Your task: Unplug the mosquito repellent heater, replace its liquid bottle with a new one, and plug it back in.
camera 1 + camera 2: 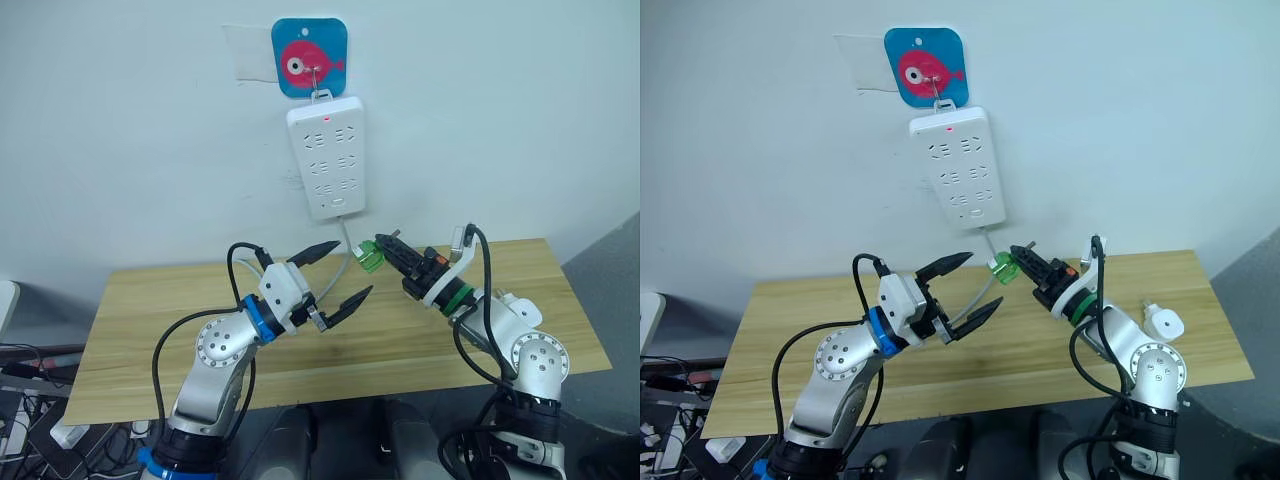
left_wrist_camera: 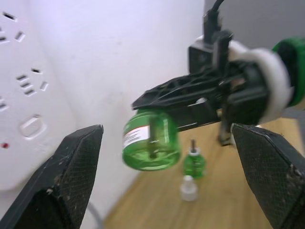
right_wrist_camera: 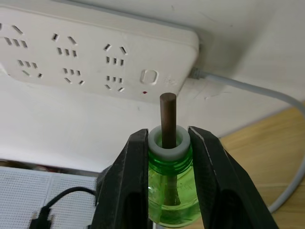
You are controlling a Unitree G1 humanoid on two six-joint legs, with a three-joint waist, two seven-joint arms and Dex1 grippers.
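The brown wick pokes out beyond the bottle's neck. I expect the green liquid bottle to go in wick first and hang from the heater when I put the two together.
My right gripper is shut on the neck of a green liquid bottle, held in the air above the table with its brown wick sticking out. In its wrist view the fingers clamp the bottle just below the white collar. My left gripper is open, a little left of and below that bottle, and holds nothing. A second green bottle stands on the table with a small white cap beside it. The mosquito repellent heater lies unplugged on the table's right side.
A white power strip hangs on the wall from a blue fish hook, its red light on and its grey cable running down onto the wooden table. The table's left half is bare.
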